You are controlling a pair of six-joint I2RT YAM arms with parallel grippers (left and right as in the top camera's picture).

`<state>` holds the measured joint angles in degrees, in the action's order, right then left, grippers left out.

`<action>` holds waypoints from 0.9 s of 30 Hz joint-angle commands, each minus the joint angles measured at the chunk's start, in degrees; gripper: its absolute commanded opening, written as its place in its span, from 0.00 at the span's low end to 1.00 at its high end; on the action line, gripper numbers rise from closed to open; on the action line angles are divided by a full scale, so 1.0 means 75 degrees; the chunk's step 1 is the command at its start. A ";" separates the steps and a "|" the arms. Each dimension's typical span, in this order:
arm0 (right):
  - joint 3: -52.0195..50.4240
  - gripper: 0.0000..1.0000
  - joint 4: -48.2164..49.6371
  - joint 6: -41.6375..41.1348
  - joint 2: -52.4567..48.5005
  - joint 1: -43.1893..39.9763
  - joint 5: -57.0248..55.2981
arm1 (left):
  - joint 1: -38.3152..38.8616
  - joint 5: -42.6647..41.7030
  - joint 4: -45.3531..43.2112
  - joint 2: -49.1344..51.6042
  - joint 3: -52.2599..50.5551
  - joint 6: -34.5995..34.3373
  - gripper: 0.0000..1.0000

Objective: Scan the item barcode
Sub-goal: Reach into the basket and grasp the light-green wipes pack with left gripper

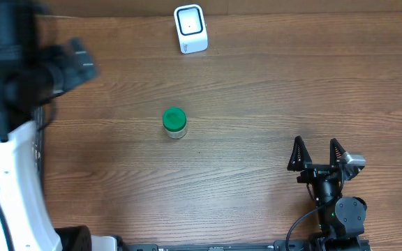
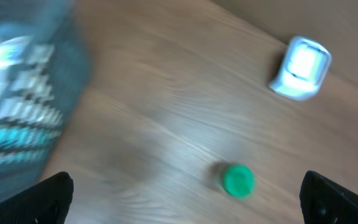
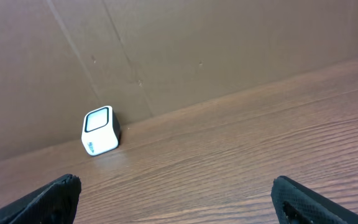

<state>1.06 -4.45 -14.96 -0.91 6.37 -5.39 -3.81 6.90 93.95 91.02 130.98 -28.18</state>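
Teal goods (image 2: 11, 146) are in view in the grey basket next to my open left gripper. I should keep going into the basket (image 2: 27, 93) until my fingers hold a teal pack.
The item, a small jar with a green lid (image 1: 174, 122), stands upright near the middle of the wooden table and shows blurred as the jar (image 2: 237, 180) in the left wrist view. The white barcode scanner (image 1: 190, 28) stands at the back edge, also visible as the scanner (image 2: 301, 68) and the scanner (image 3: 99, 130). My left gripper (image 2: 185, 210) hovers high over the left side, open and empty, with the jar below between its fingertips. My right gripper (image 1: 317, 155) rests low at the front right, open and empty, pointing towards the back wall.
A brown cardboard wall (image 3: 197, 50) closes the back of the table. A blurred grey and teal object (image 2: 20, 102) fills the left of the left wrist view. The left arm's white link (image 1: 12, 188) reaches over the table's left side.
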 commanded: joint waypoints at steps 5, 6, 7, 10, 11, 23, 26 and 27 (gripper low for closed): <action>-0.0076 1.00 0.0038 0.0029 0.0026 -0.0009 -0.0076 | -0.3357 -0.0874 0.0067 0.0061 -0.0341 -0.0286 0.95; -0.0076 1.00 0.0038 0.0029 0.0026 -0.0009 -0.0076 | -0.3762 -0.0895 -0.0064 0.0061 -0.0495 -0.0356 0.95; -0.0076 1.00 0.0041 0.0029 0.0026 -0.0009 -0.0076 | -0.4109 -0.0970 -0.0184 0.0058 -0.0647 -0.0361 0.95; -0.0076 1.00 0.0041 0.0029 0.0026 -0.0009 -0.0076 | -0.5080 -0.1282 -0.0557 0.0061 -0.1218 -0.0326 0.97; -0.0076 1.00 0.0038 0.0029 0.0026 -0.0009 -0.0076 | -0.5359 -0.1373 -0.0691 0.0061 -0.1445 -0.0329 0.97; -0.0076 1.00 0.0041 0.0029 0.0026 -0.0009 -0.0076 | -0.6776 -0.1282 -0.3765 0.0076 -0.5759 -0.0586 0.90; -0.0076 1.00 0.0041 0.0029 0.0026 -0.0009 -0.0076 | -0.6773 -0.1099 -0.4957 0.0076 -0.6962 -0.0530 0.81; -0.0076 1.00 0.0041 0.0029 0.0026 -0.0009 -0.0076 | -0.6773 -0.1000 -0.5219 0.0079 -0.7207 -0.0525 0.79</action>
<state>1.06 -4.45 -14.96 -0.91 6.37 -5.37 -54.50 -2.55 59.18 92.05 83.42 -31.81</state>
